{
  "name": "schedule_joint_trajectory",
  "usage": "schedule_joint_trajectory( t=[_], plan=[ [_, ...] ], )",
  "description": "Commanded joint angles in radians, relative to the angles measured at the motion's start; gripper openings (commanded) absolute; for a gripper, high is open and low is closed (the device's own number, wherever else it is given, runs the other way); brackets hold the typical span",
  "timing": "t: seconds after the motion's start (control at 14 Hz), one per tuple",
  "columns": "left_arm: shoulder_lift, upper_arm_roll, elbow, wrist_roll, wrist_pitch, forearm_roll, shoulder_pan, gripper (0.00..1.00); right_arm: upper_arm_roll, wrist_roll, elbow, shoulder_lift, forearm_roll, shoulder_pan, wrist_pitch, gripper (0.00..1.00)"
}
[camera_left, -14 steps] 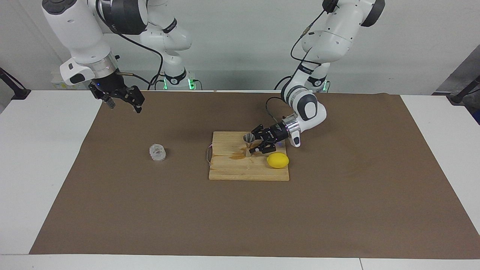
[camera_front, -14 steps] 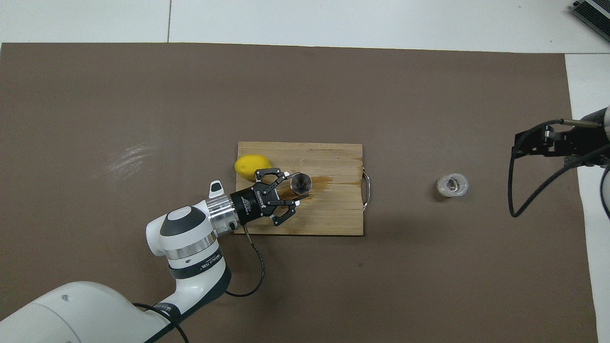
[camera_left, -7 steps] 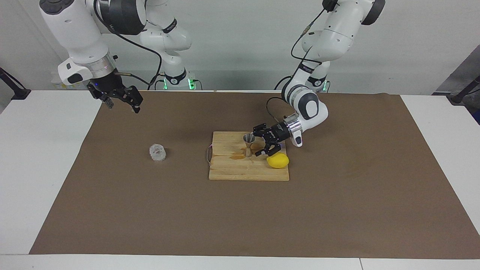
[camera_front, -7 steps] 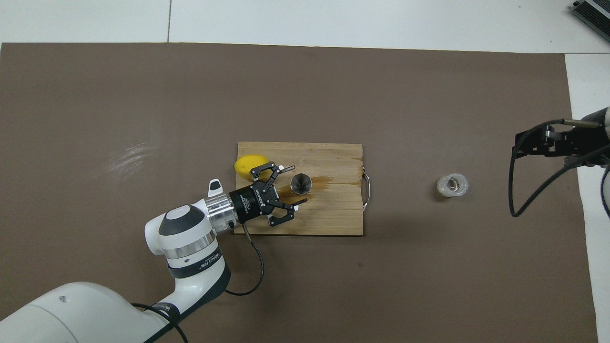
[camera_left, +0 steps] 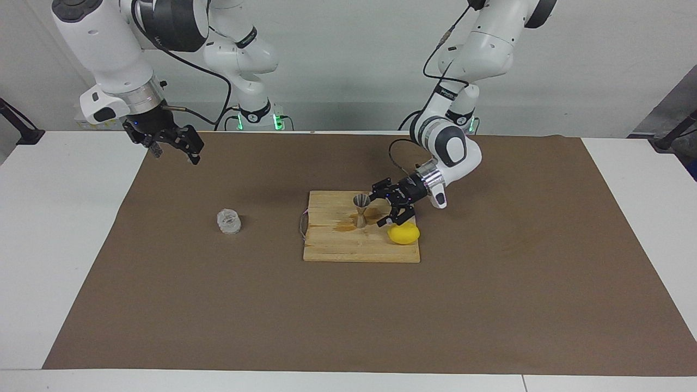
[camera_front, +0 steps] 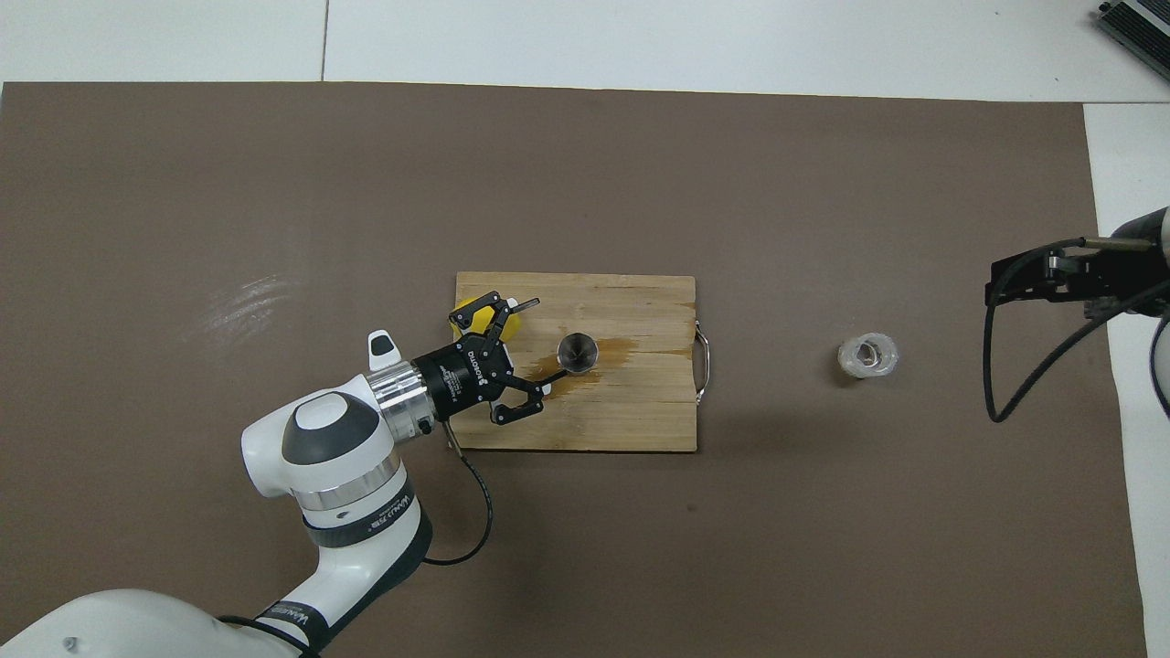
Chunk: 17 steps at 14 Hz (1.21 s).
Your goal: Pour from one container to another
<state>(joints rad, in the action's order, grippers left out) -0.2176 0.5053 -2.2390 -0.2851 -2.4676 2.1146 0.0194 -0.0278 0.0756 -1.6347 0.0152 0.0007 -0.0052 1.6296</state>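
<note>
I can see shiny metal (camera_front: pixel 577 352) deep inside the steel jigger, so I expect the ribbed glass cup (camera_front: pixel 867 355) to hold the liquid that fills it when tipped.
The steel jigger (camera_left: pixel 360 209) (camera_front: pixel 578 353) stands upright on the wooden cutting board (camera_left: pixel 354 247) (camera_front: pixel 631 411), free of any grip. My left gripper (camera_left: pixel 378 208) (camera_front: pixel 547 338) is open just beside it, toward the left arm's end, with a gap between its fingertips and the jigger. It hangs partly over the lemon (camera_left: pixel 403 233) (camera_front: pixel 505 323). The ribbed glass cup (camera_left: pixel 229 221) (camera_front: pixel 868 355) sits alone on the brown mat toward the right arm's end. My right gripper (camera_left: pixel 174 147) (camera_front: pixel 1033 279) waits open and raised over the mat's edge, well apart from the cup.
A brown wet stain (camera_left: pixel 346 226) (camera_front: pixel 622 347) marks the board next to the jigger. The board has a metal handle (camera_front: pixel 702 367) on the side facing the glass cup. A brown mat (camera_left: pixel 490 305) covers most of the white table.
My left gripper opened off the jigger and drew back toward the lemon, leaving the jigger standing. The right gripper barely moved.
</note>
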Motion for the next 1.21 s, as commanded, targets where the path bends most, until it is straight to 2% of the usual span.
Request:
schedule_joint_trajectory(
  t=[0.0,0.43,0.71,1.0,1.14],
  plan=[
    [0.072,-0.002,-0.037,-0.022,-0.065,-0.021,0.005,1.0,0.006,-0.118,-0.069,-0.038,0.012,-0.002,0.029,1.0],
    [0.141,-0.002,-0.051,-0.022,-0.134,-0.105,0.007,1.0,0.008,-0.455,-0.154,-0.055,0.012,-0.002,0.076,1.0],
    [0.152,-0.005,-0.054,-0.02,-0.143,-0.226,0.007,1.0,0.008,-0.67,-0.227,-0.072,0.012,-0.002,0.131,1.0],
    [0.143,-0.008,-0.056,-0.023,-0.09,-0.439,0.001,1.0,0.009,-0.845,-0.272,-0.073,0.01,-0.002,0.16,1.0],
    [0.138,-0.011,-0.056,-0.023,-0.062,-0.467,-0.01,1.0,0.009,-0.951,-0.292,-0.072,0.01,-0.002,0.203,1.0]
  ],
)
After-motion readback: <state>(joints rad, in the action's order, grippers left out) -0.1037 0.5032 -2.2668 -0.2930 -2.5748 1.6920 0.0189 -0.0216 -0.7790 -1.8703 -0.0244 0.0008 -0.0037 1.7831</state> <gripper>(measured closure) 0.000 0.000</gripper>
